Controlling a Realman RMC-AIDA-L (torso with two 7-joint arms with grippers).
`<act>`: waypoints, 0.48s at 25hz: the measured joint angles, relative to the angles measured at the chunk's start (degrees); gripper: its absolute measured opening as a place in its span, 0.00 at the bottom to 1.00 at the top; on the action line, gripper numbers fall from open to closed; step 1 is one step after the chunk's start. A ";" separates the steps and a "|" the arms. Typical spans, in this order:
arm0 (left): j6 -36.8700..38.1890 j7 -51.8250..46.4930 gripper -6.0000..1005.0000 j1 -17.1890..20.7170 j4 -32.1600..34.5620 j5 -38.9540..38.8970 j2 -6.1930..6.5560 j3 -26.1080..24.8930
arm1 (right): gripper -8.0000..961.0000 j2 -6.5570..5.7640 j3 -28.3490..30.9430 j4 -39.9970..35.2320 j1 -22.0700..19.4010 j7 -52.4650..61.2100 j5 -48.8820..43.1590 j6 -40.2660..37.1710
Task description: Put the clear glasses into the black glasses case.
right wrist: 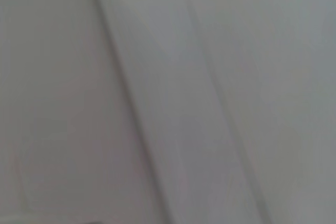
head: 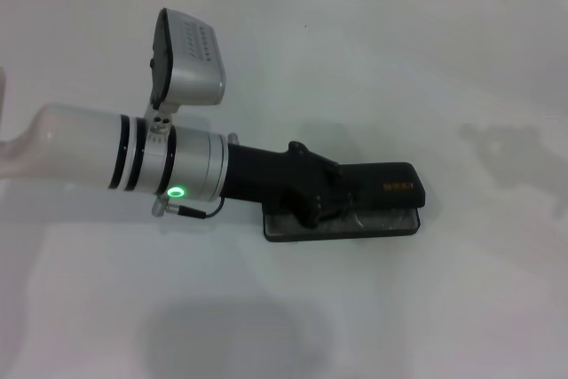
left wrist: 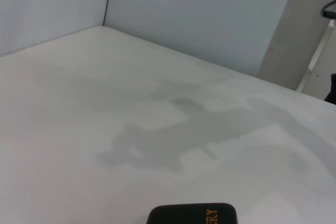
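Observation:
I keep moving my right gripper closer to the lettered end of the black glasses case [head: 398, 186], which is clear of my left gripper, until its open fingers straddle that end [head: 412, 205].
The black glasses case [head: 390, 188] lies open on the white table just right of centre in the head view. Its lid with orange lettering stands at the back and the grey-lined base [head: 404, 222] lies in front. The clear glasses [head: 377, 214] show as a faint transparent shape lying in the base. My left gripper [head: 312, 209] reaches in from the left and sits low over the left end of the case, hiding that end. In the left wrist view only a corner of the case lid [left wrist: 191, 214] with orange letters shows. My right gripper is out of view.
The white table [head: 426, 68] spreads around the case on all sides, with a wall [left wrist: 199, 9] along its far edge. The left arm's wrist camera housing [head: 186, 59] stands up behind the arm. The right wrist view holds only a plain grey surface [right wrist: 168, 98].

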 joint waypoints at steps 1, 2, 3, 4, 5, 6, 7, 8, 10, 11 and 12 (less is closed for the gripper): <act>0.10 0.17 0.20 0.01 -0.24 -0.01 -0.02 0.00 | 0.02 0.00 -1.82 1.05 1.07 -0.95 -0.16 0.13; 0.26 0.39 0.20 0.04 -0.58 0.00 -0.03 0.02 | 0.02 0.01 -2.65 1.52 1.61 -1.56 -0.32 0.26; 0.50 0.57 0.20 0.06 -0.81 -0.09 -0.03 0.06 | 0.02 0.13 -3.56 2.03 2.45 -2.25 -0.68 0.38; 0.69 0.69 0.20 0.09 -1.10 -0.21 -0.04 0.14 | 0.02 0.25 -4.11 2.34 3.04 -2.80 -1.08 0.44; 0.89 0.86 0.20 0.11 -1.35 -0.35 -0.07 0.35 | 0.02 0.40 -4.52 2.57 3.71 -3.19 -1.56 0.46; 1.06 1.03 0.20 0.17 -1.56 -0.50 -0.09 0.73 | 0.02 0.49 -4.76 2.73 4.15 -3.38 -1.95 0.49; 1.15 1.20 0.20 0.39 -1.68 -0.73 -0.10 1.05 | 0.02 0.52 -4.93 2.91 4.61 -3.47 -2.31 0.53; 1.27 1.49 0.20 0.83 -1.81 -1.08 -0.11 1.57 | 0.03 0.53 -5.11 3.25 5.08 -3.50 -2.50 0.58; 1.48 2.16 0.20 2.00 -1.80 -2.28 -0.12 2.28 | 0.05 0.54 -5.25 3.72 5.59 -3.52 -2.59 0.57; 1.48 2.16 0.20 2.00 -1.80 -2.28 -0.12 2.28 | 0.06 0.55 -5.29 3.90 5.73 -3.52 -2.60 0.49; 1.81 2.73 0.20 2.57 -1.81 -2.95 -0.12 2.57 | 0.06 0.56 -5.31 3.98 5.76 -3.53 -2.61 0.38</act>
